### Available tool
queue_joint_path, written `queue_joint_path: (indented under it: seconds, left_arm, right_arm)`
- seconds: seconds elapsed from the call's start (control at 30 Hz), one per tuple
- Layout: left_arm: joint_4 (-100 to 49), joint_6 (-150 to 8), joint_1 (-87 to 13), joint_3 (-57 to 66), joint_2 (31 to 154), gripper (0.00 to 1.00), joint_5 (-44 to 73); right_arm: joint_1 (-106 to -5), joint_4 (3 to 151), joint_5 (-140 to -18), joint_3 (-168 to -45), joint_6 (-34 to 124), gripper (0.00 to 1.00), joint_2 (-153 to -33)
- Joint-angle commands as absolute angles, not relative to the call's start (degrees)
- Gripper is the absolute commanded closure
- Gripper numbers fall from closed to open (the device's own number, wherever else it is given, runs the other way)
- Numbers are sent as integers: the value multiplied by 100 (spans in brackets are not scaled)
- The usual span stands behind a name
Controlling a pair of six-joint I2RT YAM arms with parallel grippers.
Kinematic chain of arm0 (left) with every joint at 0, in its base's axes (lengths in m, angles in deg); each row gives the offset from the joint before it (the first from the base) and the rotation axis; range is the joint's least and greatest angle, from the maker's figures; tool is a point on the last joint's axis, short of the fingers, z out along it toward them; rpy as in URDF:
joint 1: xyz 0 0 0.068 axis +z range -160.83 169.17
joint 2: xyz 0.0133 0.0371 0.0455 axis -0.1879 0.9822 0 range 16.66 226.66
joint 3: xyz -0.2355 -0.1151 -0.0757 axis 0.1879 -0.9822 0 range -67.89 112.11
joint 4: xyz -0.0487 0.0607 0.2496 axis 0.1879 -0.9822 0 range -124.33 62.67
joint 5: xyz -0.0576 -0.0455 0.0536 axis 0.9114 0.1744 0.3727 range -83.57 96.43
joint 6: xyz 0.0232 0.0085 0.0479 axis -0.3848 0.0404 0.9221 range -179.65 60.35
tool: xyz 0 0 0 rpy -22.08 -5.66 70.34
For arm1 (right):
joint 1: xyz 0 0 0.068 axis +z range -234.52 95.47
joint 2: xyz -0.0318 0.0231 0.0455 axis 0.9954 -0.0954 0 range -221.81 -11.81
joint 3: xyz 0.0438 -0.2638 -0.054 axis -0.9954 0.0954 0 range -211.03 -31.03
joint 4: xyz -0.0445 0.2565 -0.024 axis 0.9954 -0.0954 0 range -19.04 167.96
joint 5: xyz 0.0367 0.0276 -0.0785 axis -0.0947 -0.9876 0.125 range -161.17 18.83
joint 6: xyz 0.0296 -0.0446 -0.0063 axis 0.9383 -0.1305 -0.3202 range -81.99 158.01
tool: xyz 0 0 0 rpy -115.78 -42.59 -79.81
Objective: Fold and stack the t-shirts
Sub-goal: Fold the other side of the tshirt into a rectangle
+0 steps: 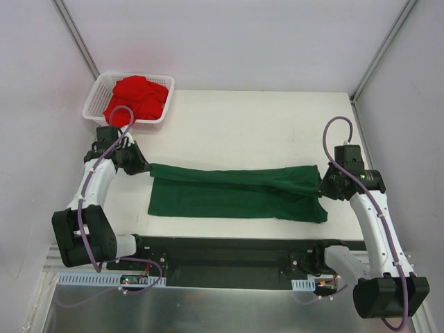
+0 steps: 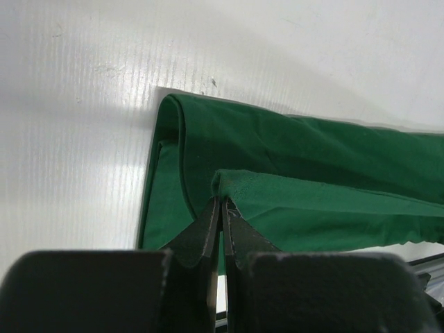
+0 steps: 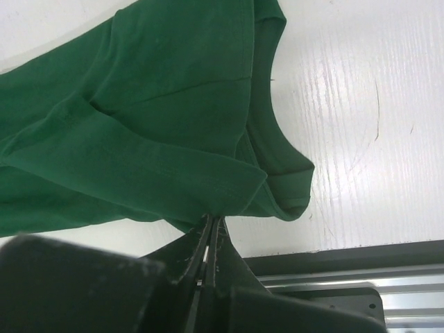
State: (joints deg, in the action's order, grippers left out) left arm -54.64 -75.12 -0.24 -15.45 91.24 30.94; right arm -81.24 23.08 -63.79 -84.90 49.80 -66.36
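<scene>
The green shirt's raised edge (image 1: 239, 182) is tight between both grippers above the shirt's lower layer, so the robot's right gripper keeps going down toward the shirt's near edge (image 1: 304, 220) and lets go there.
A dark green t-shirt (image 1: 236, 194) lies stretched left to right across the white table, folded lengthwise. At its left end my left gripper (image 1: 148, 168) is shut on a lifted hem (image 2: 239, 184). At the right end, near a sleeve (image 3: 288, 177), my right gripper (image 1: 320, 183) is shut on the shirt's upper layer (image 3: 208, 187). The cloth hangs taut between the two grips, its upper edge raised off the table. A bright red t-shirt (image 1: 137, 98) sits crumpled in a heap inside the white mesh basket (image 1: 94, 97) at the back left.
Grey walls with metal posts close in the table on the left, back and right. A black base rail (image 1: 229, 257) runs along the near edge between the arm bases. White table surface (image 1: 263, 125) stretches behind the green shirt.
</scene>
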Motion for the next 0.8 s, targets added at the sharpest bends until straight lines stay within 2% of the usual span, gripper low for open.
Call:
queue_joint_path:
  seconds: [0.0,0.77]
  left_arm:
    - [-5677,-7292,33,-1569,8846,100,2849]
    - [-6266,-7020,24,-1691,8811,100,2639]
  right_arm:
    - [-8180,2030,-6370,-8421,5137,99,-6385]
    - [-8180,1907,-6554,-8183,5163,99,-6332]
